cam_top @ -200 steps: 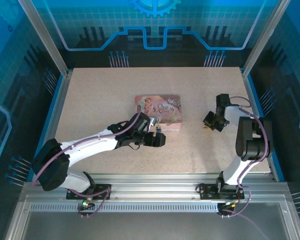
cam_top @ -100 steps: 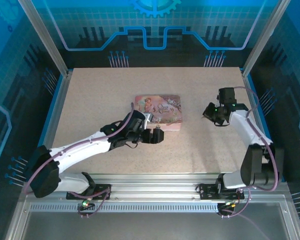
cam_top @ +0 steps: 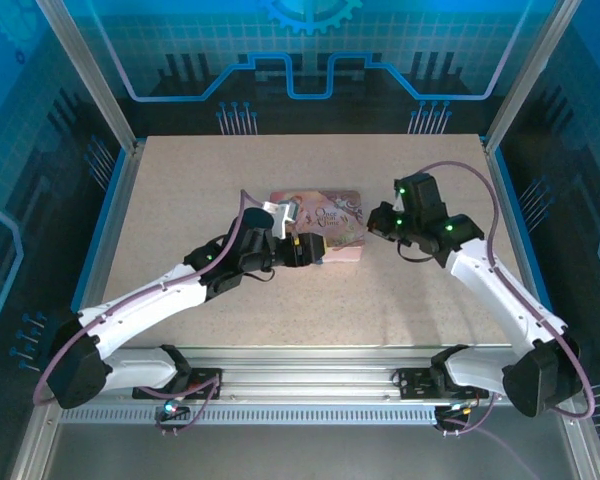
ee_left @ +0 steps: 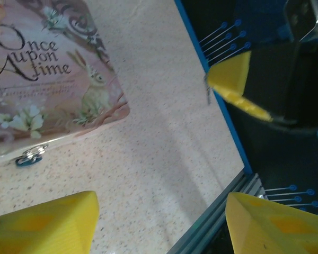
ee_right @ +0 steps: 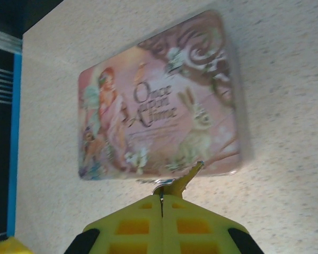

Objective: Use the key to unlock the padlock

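My left gripper's fingers (cam_top: pixel 328 243) are open and empty for the brass key (ee_right: pixel 183 181). My right gripper keeps moving the key to them until they have hold of it.
My right gripper (ee_right: pixel 160 200) is shut on a brass key (ee_right: pixel 186 176), whose tip points at the front edge of the pink illustrated tin (ee_right: pixel 159 106). In the top view that gripper (cam_top: pixel 378 226) hangs just off the tin's (cam_top: pixel 342 214) right end. My left gripper (cam_top: pixel 310 250) sits at the tin's front edge, open, its yellow fingertips (ee_left: pixel 53 222) wide apart over bare table with nothing between them. A small silver-and-blue padlock (ee_left: pixel 31 156) lies at the tin's (ee_left: pixel 47 79) front edge.
The speckled table (cam_top: pixel 400 290) spreads out round the tin. A blue-edged rail (ee_left: pixel 222 121) and metal frame bound its right side. The aluminium rail (cam_top: pixel 310 365) with both arm bases runs along the near edge.
My left gripper has moved up to the tin's front edge and its fingers have narrowed somewhat. The right arm has swung left from the table's right side to the tin, key still held.
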Controlling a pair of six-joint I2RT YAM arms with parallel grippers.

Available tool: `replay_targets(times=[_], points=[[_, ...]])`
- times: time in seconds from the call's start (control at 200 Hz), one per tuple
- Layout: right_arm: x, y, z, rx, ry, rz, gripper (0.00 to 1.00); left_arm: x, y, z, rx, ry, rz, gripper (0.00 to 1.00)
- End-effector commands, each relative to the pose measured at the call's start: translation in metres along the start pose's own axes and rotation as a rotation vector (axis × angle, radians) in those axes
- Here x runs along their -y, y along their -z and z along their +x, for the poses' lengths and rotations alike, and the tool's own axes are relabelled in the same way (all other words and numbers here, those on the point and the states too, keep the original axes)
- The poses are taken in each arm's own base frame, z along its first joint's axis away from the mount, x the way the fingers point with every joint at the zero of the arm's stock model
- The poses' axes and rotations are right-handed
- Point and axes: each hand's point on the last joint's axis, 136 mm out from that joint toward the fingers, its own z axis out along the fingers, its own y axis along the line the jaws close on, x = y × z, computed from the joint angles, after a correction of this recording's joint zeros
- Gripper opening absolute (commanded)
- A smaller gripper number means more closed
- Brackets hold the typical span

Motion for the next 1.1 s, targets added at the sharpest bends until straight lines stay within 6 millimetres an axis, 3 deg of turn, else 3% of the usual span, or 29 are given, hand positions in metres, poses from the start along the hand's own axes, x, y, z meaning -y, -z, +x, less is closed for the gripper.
replay_targets(times=[0.0,0.165,0.355,0.61,0.906,1.096], points=[[-0.029,0.009,-0.004,0.055,-0.038,-0.060,0.00,0.032,0.005,-0.031,0.094,-0.002,0.111,0.62],[-0.054,0.010,0.010,0.058,-0.045,-0.120,0.00,0.038,-0.003,-0.034,0.101,0.013,0.155,0.59],[-0.070,0.013,0.020,0.046,-0.047,-0.158,0.00,0.038,-0.008,-0.032,0.094,0.017,0.163,0.52],[-0.076,0.023,0.019,0.071,-0.053,-0.176,0.00,0.039,-0.013,-0.029,0.076,0.023,0.177,0.39],[-0.084,0.029,0.020,0.072,-0.047,-0.200,0.00,0.038,-0.017,-0.027,0.069,0.024,0.180,0.36],[-0.086,0.030,0.021,0.074,-0.047,-0.206,0.00,0.038,-0.016,-0.028,0.072,0.017,0.179,0.25]])
